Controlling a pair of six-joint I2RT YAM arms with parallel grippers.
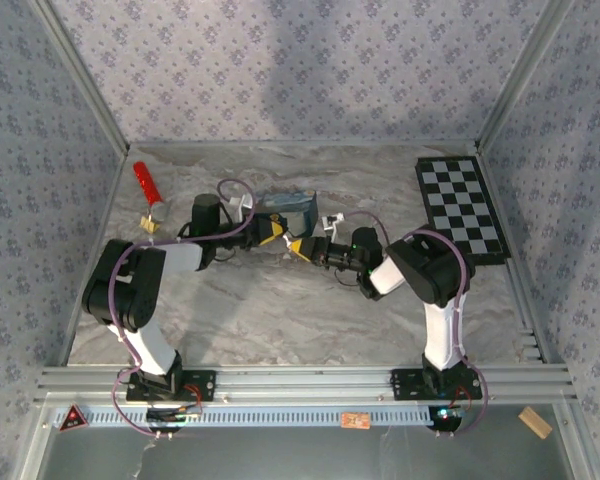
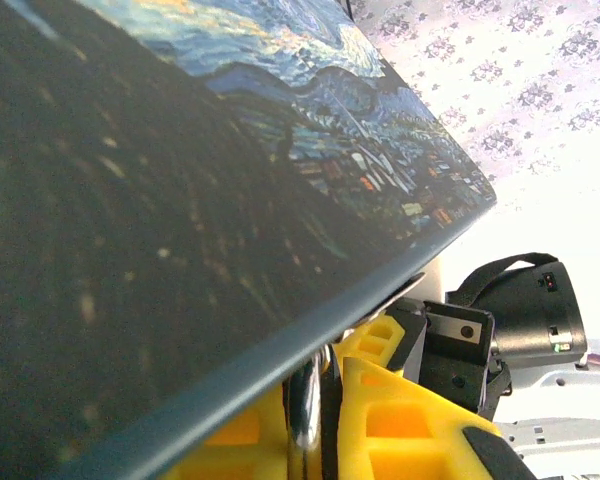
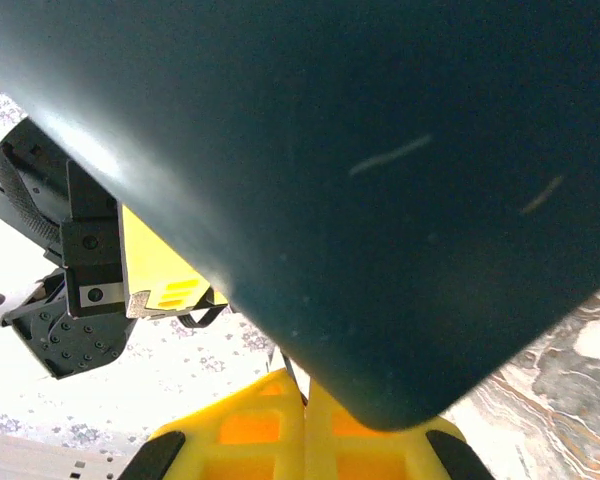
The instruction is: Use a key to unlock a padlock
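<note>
My right gripper should back away and my left gripper should lay the tin (image 1: pixel 292 208) flat, because the blue painted tin's corner (image 3: pixel 382 400) hangs tilted over my right gripper's fingers.
My left gripper (image 1: pixel 273 236) and right gripper (image 1: pixel 300 247) meet tip to tip at mid-table, just in front of the blue painted tin (image 1: pixel 288 210). In the left wrist view my left gripper (image 2: pixel 320 375) is shut on the padlock (image 2: pixel 305 410); its shiny shackle shows between the yellow fingers, and its body is hidden. In the right wrist view my right gripper (image 3: pixel 305 385) is shut on the key (image 3: pixel 297 375), a thin dark sliver sticking out between the fingertips. The tin (image 2: pixel 230 150) looms close over both pairs of fingers.
A red stick (image 1: pixel 147 183) and a small tan block (image 1: pixel 150 225) lie at the left back of the table. A checkerboard (image 1: pixel 460 207) lies at the right back. The tin's dark side (image 3: pixel 380 150) hangs over my right fingers. Patterned walls enclose the table.
</note>
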